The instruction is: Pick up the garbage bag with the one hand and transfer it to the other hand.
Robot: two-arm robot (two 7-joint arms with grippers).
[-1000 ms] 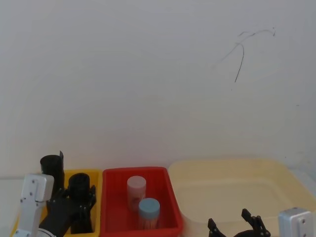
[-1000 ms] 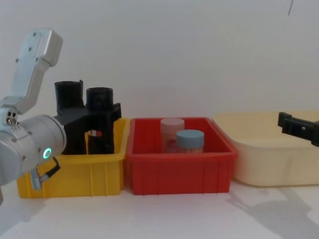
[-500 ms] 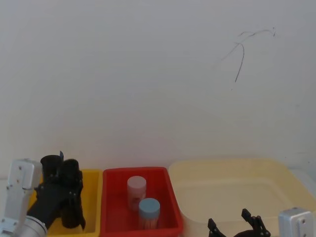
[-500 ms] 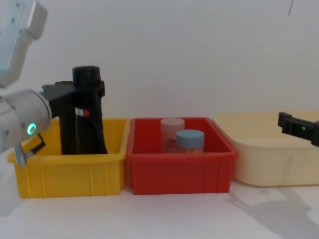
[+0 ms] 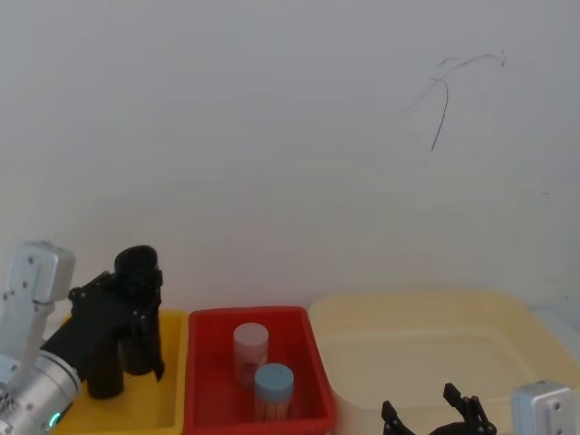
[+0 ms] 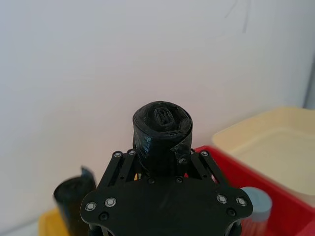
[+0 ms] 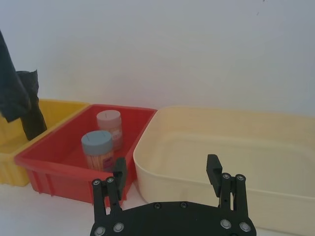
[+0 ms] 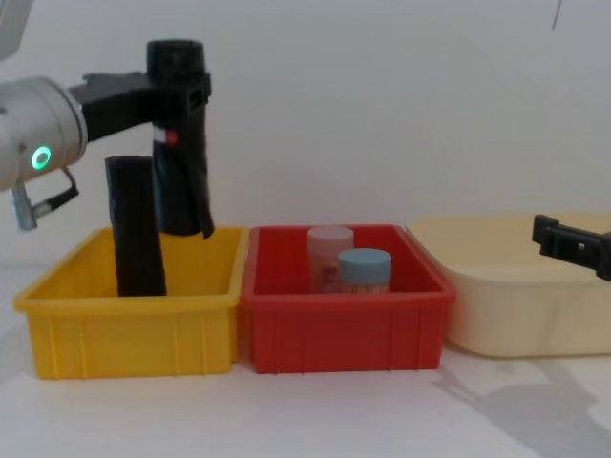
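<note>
My gripper will lower the garbage bag (image 8: pixel 181 181) into the cream tub, where it should stand upright, since the second black roll (image 8: pixel 137 227) stands by itself in the yellow bin.
The garbage bag (image 8: pixel 181 181), a tall black roll with a small red-and-white label, hangs upright in the air above the yellow bin (image 8: pixel 134 334). My left gripper (image 8: pixel 183 91), on the silver arm with the green light, is shut on the roll's upper part. The left wrist view shows the garbage bag (image 6: pixel 162 130) clamped between the fingers of the left gripper (image 6: pixel 160 158). In the head view the garbage bag (image 5: pixel 138 308) stands clear of the bin. My right gripper (image 7: pixel 167 169) is open and empty, low at the right in front of the cream tub (image 7: pixel 221 147).
A second black roll (image 8: pixel 134 229) with a notched rim stands in the yellow bin. The red bin (image 8: pixel 344 329) in the middle holds a pink-lidded jar (image 8: pixel 329 250) and a blue-lidded jar (image 8: pixel 364 268). The cream tub (image 8: pixel 516 310) is at the right; a white wall is behind.
The left gripper has lifted the garbage bag straight up out of the yellow bin, leaving the notched roll behind. The right gripper has not moved.
</note>
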